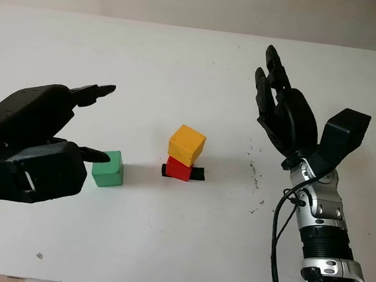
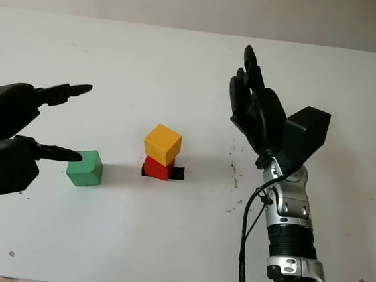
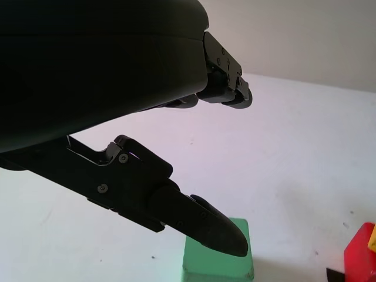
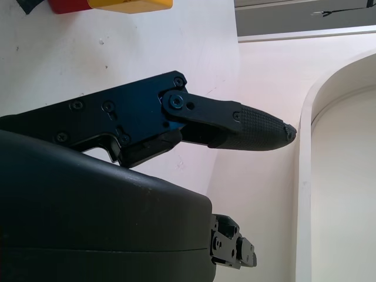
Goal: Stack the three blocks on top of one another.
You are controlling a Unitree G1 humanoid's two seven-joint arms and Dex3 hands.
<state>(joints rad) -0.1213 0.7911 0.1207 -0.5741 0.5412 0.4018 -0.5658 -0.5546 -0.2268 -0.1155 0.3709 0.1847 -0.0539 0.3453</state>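
The green block (image 1: 108, 169) will tilt crooked when I lift it, because one fingertip (image 1: 96, 155) hangs over its near edge and the other sits further back.
A yellow block (image 1: 187, 144) sits tilted on a red block (image 1: 178, 169) near the middle of the white table (image 1: 182, 60); both stand on a black mark (image 1: 198, 174). A green block (image 1: 109, 169) lies alone to their left. My left hand (image 1: 100, 122) is open just left of the green block, one fingertip (image 3: 220, 235) hanging right over its near edge, the other finger higher and further back. My right hand (image 1: 273, 89) is open, raised well above the table to the right of the stack, holding nothing.
Small dark specks (image 1: 255, 174) mark the table right of the stack. The table's far edge (image 1: 186, 26) meets a pale wall. A small speck (image 1: 39, 255) lies near the front left edge.
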